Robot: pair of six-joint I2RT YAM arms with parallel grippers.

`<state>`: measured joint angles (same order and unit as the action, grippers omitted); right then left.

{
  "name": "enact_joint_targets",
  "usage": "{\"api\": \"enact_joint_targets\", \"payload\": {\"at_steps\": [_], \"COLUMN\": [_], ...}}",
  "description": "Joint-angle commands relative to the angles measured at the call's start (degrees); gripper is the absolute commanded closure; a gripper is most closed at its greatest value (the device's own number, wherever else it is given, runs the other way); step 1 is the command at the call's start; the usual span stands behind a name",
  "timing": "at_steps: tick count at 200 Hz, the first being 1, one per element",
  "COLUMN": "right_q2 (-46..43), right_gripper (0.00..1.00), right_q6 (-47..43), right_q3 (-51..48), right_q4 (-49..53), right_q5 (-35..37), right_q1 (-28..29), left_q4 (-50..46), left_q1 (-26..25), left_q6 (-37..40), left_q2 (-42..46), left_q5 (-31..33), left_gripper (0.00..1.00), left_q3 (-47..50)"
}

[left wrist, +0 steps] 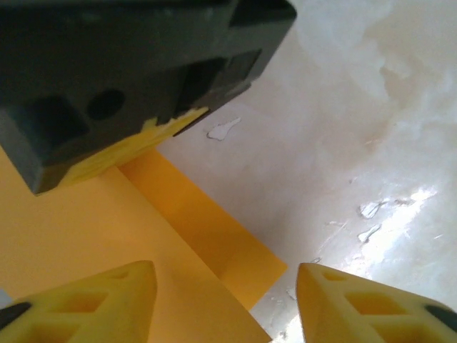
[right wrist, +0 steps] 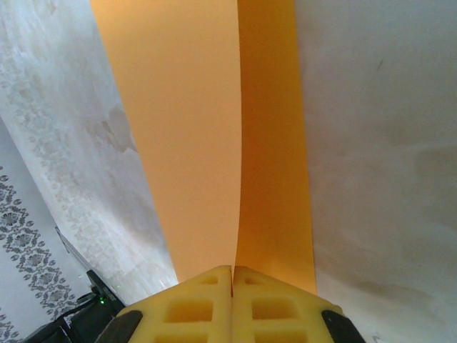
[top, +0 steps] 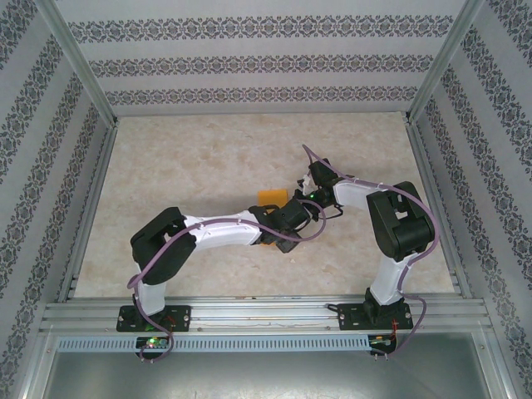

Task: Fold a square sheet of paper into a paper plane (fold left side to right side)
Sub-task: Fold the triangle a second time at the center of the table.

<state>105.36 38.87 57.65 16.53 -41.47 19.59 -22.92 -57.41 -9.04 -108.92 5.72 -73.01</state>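
Note:
The flap's edge (left wrist: 189,246) stops short of the lower layer's edge, so next my left gripper peels the flap back while my right gripper pins the lower layer's near corner (left wrist: 267,271).
The square sheet of paper (top: 270,198) is bright orange and lies partly folded mid-table, mostly hidden under the two wrists in the top view. My right gripper (right wrist: 233,270) is shut on the sheet's edge, and a flap (right wrist: 186,128) rises from between its fingers beside a darker layer (right wrist: 275,143). My left gripper (left wrist: 225,275) hovers open over the sheet's corner (left wrist: 243,257): one finger (left wrist: 107,300) is above the paper, the other (left wrist: 364,307) above bare table. The right gripper's black body (left wrist: 107,71) sits close at the upper left of the left wrist view.
The pale marbled tabletop (top: 191,158) is walled by patterned panels and a metal frame (top: 91,199). Both arm bases stand on the rail (top: 266,314) at the near edge. The two wrists crowd together over the paper near the table's middle.

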Motion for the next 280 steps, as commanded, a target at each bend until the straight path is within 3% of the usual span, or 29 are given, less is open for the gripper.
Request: {"api": "enact_joint_targets", "payload": {"at_steps": [1, 28, 66, 121, 161, 189, 217, 261, 280], "right_q2": [-1.7, -1.8, -2.2, -4.9, -10.6, -15.2, -19.0, -21.3, -20.5], "right_gripper": [0.99, 0.97, 0.95, 0.79, 0.63, 0.61, 0.69, 0.99, 1.00], "right_q6": [0.2, 0.1, -0.2, -1.9, -4.1, -5.7, -7.2, -5.0, -2.5], "right_q3": [0.9, 0.8, 1.0, 1.7, 0.1, -4.0, -8.8, -16.6, -18.7], "right_q4": [1.1, 1.2, 1.2, 1.3, 1.3, 1.0, 0.8, -3.9, -7.5], "right_q5": [-0.5, -0.2, -0.1, 0.8, 3.6, 4.1, 2.9, 2.3, 3.3], "right_q1": [-0.6, -0.7, -0.8, -2.0, -5.3, -8.1, -8.6, -4.0, -0.5], "left_q4": [-2.5, -3.3, -2.5, -1.0, 1.4, 4.5, 8.1, 9.8, 9.8], "left_q1": [-0.5, -0.4, 0.2, 1.9, 4.7, 7.8, 11.2, 14.0, 14.8], "left_q6": [0.9, 1.0, -0.4, -2.8, -6.6, -10.2, -14.0, -16.3, -16.6], "left_q2": [0.1, 0.4, 1.7, 4.3, 6.6, 8.6, 10.0, 11.8, 11.9], "left_q5": [1.7, 1.4, 0.9, -2.8, -9.8, -16.9, -24.1, -27.9, -28.5], "left_gripper": [0.55, 0.71, 0.83, 0.92, 0.95, 0.95, 0.95, 0.95, 0.95], "left_q3": [-0.8, -1.1, -0.2, 1.2, 3.7, 6.3, 8.8, 11.5, 12.0]}}
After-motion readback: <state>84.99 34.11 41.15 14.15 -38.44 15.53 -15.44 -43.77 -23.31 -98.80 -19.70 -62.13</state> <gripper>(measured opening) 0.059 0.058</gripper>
